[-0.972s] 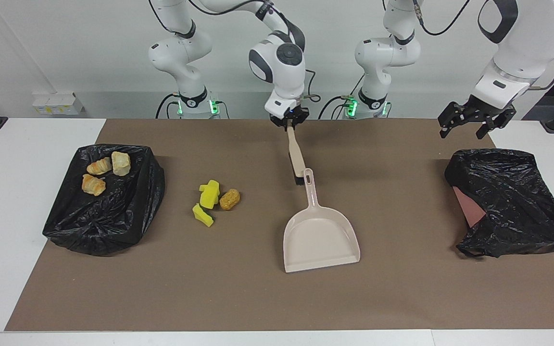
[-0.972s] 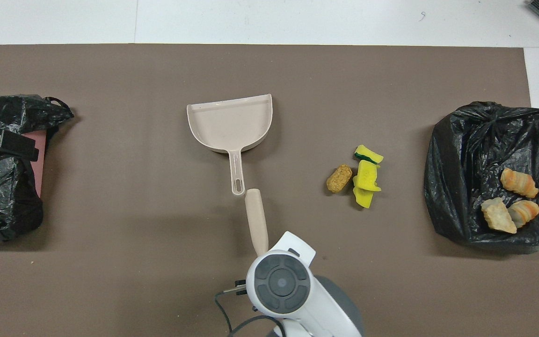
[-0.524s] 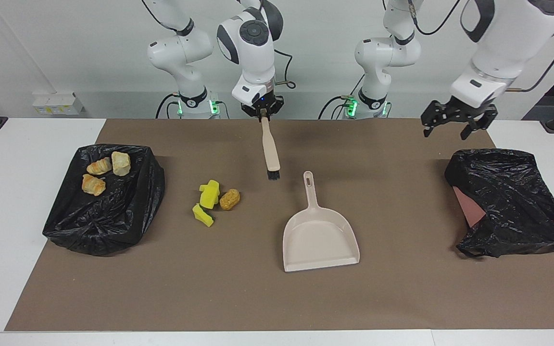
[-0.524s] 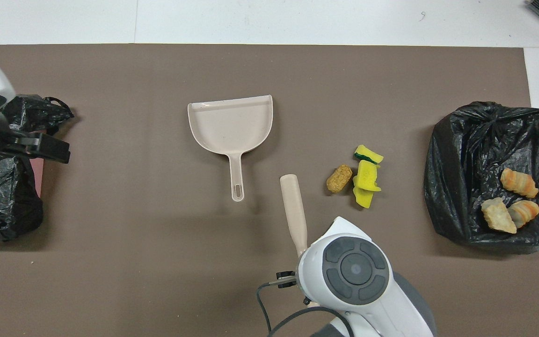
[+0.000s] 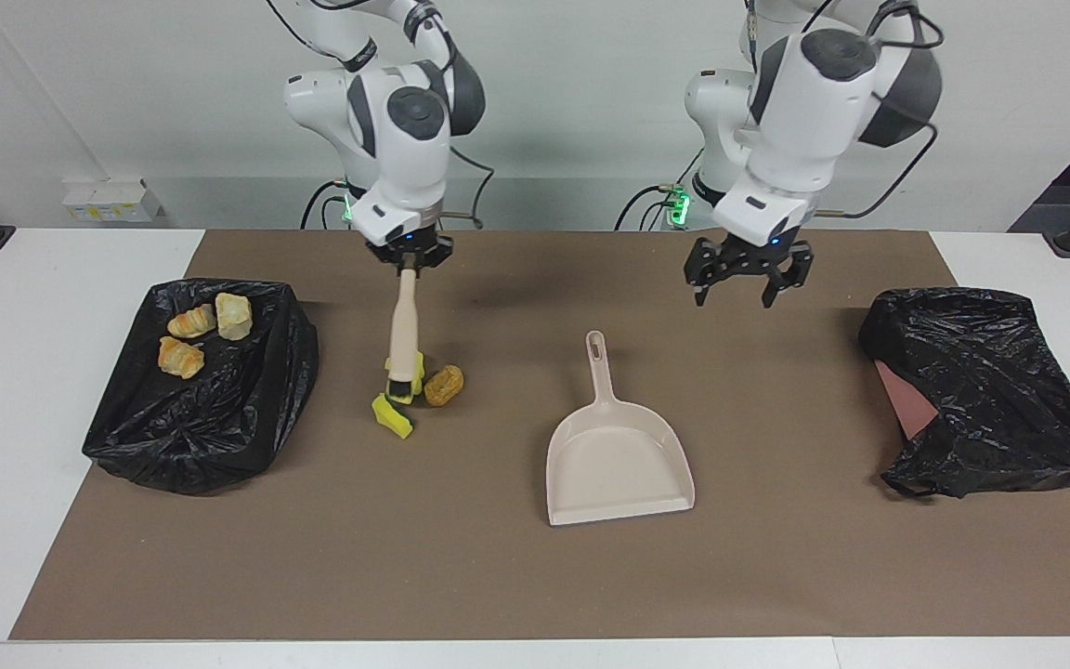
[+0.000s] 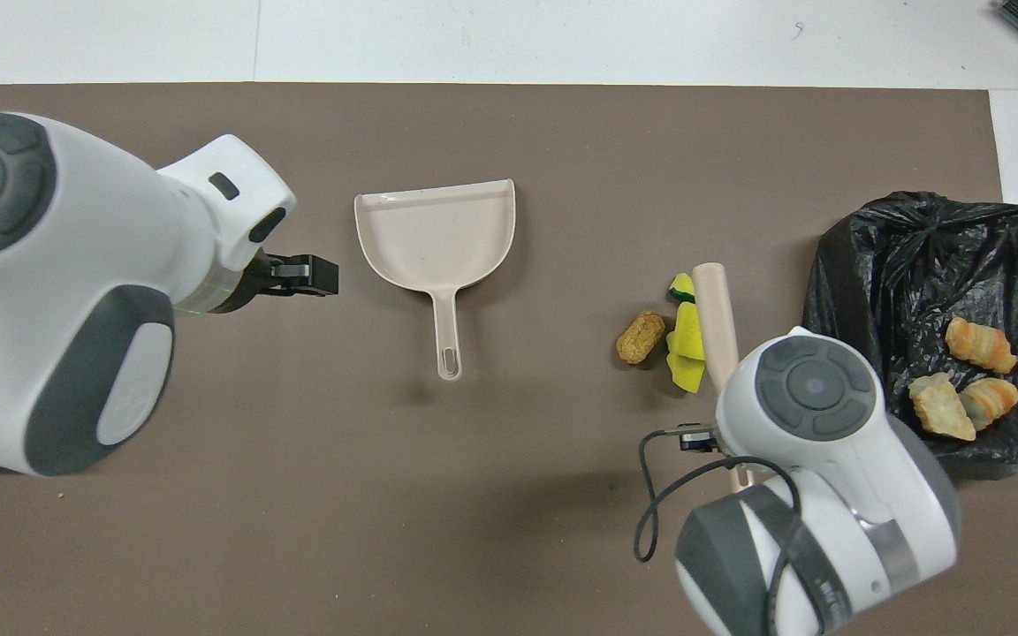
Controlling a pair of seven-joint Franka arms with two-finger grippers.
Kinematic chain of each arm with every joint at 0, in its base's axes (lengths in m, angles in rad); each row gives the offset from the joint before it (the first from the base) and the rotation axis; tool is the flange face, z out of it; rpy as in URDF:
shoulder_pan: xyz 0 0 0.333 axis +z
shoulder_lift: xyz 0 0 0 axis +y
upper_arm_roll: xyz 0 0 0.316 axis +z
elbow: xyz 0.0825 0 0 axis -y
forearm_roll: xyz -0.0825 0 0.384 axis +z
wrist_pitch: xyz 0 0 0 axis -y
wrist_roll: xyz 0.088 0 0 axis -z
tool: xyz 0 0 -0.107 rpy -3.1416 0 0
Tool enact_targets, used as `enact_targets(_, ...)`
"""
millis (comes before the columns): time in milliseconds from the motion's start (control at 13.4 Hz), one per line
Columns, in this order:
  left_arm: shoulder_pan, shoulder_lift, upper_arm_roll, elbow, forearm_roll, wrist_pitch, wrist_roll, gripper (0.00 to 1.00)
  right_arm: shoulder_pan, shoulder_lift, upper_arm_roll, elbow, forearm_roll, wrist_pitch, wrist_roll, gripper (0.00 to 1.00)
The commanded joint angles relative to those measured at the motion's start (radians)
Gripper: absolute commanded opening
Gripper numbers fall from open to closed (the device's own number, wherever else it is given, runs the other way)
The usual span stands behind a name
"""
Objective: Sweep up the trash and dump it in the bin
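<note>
The robot should move the brush back while its left gripper turns the dustpan by its handle point(image 6: 447, 341) to face the yellow chunks, because the dustpan's opening point(image 6: 436, 191) points past them.
My right gripper point(image 5: 408, 263) is shut on the handle of a beige brush point(image 5: 401, 325), which is held nearly level, reaching out over the mat. Its dark bristle end is at the yellow sponge chunks point(image 5: 394, 415) of the trash, with a brown lump point(image 5: 443, 385) beside them. From above, the brush point(image 6: 714, 318) covers part of the chunks point(image 6: 684, 353). Three bread-like pieces point(image 5: 189, 336) lie in the black-lined bin point(image 5: 210, 427) at the right arm's end. My left gripper point(image 5: 733, 295) is open and empty in the air, over the mat near the beige dustpan point(image 5: 617, 455).
A second crumpled black bag point(image 5: 981, 390) with a pink patch lies at the left arm's end of the brown mat point(image 5: 498, 576). The dustpan's handle point(image 6: 448, 336) points toward the robots, its mouth away from them.
The right gripper has carried the brush from beside the dustpan's handle to the yellow chunks. The left gripper has swung from above the second black bag toward the dustpan.
</note>
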Motion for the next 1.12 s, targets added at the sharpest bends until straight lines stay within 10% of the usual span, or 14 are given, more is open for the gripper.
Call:
enact_targets(0,-0.064,0.027,0.016,-0.077,0.017,0.136,-0.114,1.00,-0.106,-0.013,0.013,-0.058,-0.044,0.049,-0.113,0.00)
enact_targets(449,-0.197,0.202,0.018,-0.092,0.108,0.344,-0.342,1.00,-0.142,0.064,0.019,-0.096,-0.054,0.096,-0.231,0.00)
enact_targets(1047,-0.226,0.206,0.015,-0.207,0.111,0.446,-0.412,1.00,-0.093,0.035,0.012,-0.034,0.149,-0.017,-0.161,0.00)
